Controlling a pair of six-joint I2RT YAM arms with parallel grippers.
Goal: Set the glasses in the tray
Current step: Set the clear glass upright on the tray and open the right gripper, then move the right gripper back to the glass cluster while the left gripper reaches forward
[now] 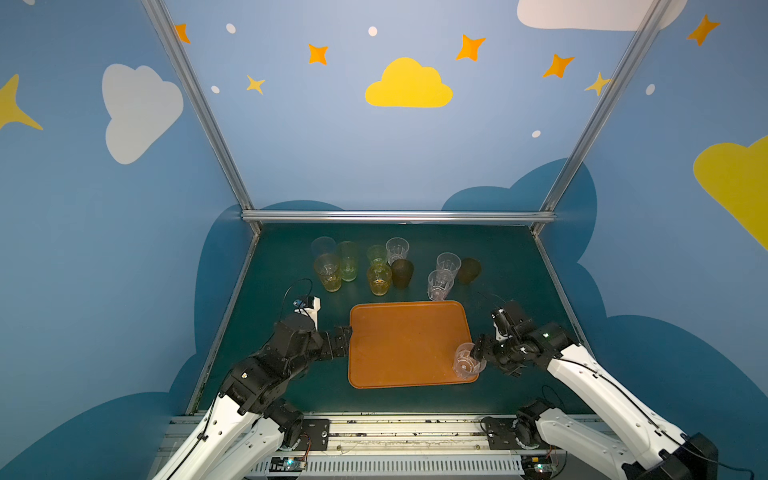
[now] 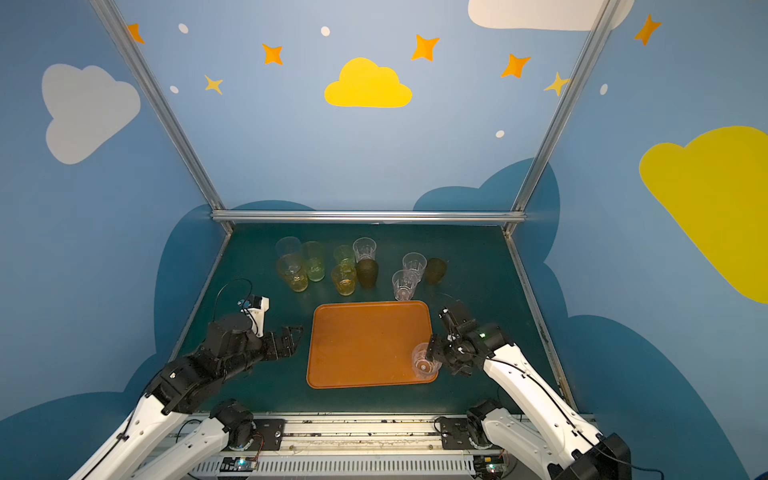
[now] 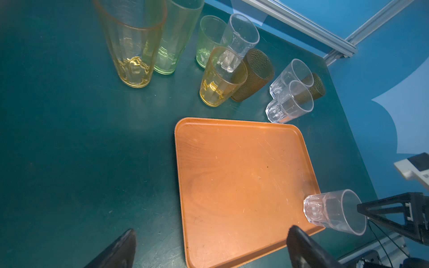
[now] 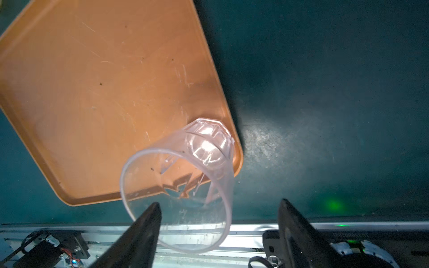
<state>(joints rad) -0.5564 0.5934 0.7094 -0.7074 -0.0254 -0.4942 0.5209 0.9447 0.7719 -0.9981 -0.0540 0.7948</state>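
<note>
I should go on moving my open right gripper to the nearest dark glass until the fingers straddle its rim, since the clear glass stands upright in the tray.
The orange-brown tray lies mid-table. One clear faceted glass stands upright in its near right corner. My right gripper is open at that glass's rim, with the near wall of the glass between its fingers and a gap on each side. The left gripper is open and holds nothing, just beside the tray's left edge. Several more glasses stand behind the tray: a tall yellow one, a green one, an amber one, a dark one and a clear one.
Another dark glass stands at the back right. A metal rail with both arm bases runs along the table's near edge. An aluminium bar and blue walls close the back and sides.
</note>
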